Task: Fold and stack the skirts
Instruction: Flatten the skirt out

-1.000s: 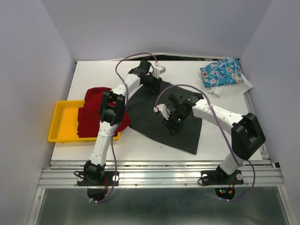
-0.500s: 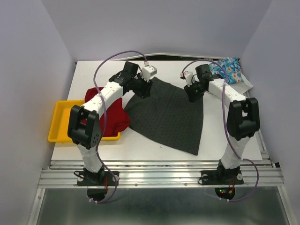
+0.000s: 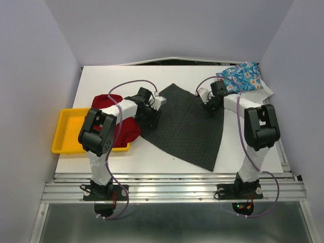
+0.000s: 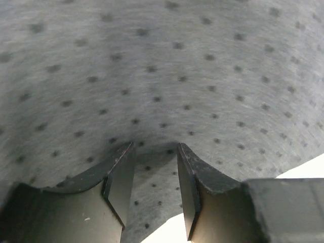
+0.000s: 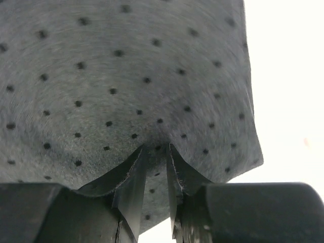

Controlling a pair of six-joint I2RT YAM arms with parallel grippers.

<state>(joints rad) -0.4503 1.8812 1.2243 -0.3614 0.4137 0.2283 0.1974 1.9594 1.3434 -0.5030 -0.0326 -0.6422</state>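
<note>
I should turn the crooked grey skirt with one corner pointing back [image 3: 173, 86] straight, my left gripper pulling the grey skirt's edge [image 3: 147, 137] by the red skirt toward the front.
The dark grey dotted skirt [image 3: 187, 129] lies spread flat in the middle of the table. My left gripper [image 3: 152, 112] is low over its left edge. In the left wrist view its jaws [image 4: 154, 147] stand apart, tips resting on the grey cloth [image 4: 162, 66], with nothing pinched. My right gripper [image 3: 209, 106] is at the skirt's far right edge. Its jaws [image 5: 156, 148] leave only a narrow gap and press on the cloth [image 5: 116, 76], which lies flat between them. The red skirt [image 3: 130, 132] is bunched at the left, and the blue floral skirt [image 3: 242, 76] sits at the back right.
A yellow tray [image 3: 66, 134] sits at the table's left edge, with the red skirt partly in it. A white sheet [image 3: 250, 96] lies under the blue skirt. Purple walls close in on both sides. Bare white tabletop [image 3: 152, 157] shows in front of the grey skirt.
My left gripper came down from the skirt's far corner to its left edge. My right gripper swung from the skirt's middle to its far right edge, and its jaws narrowed a little.
</note>
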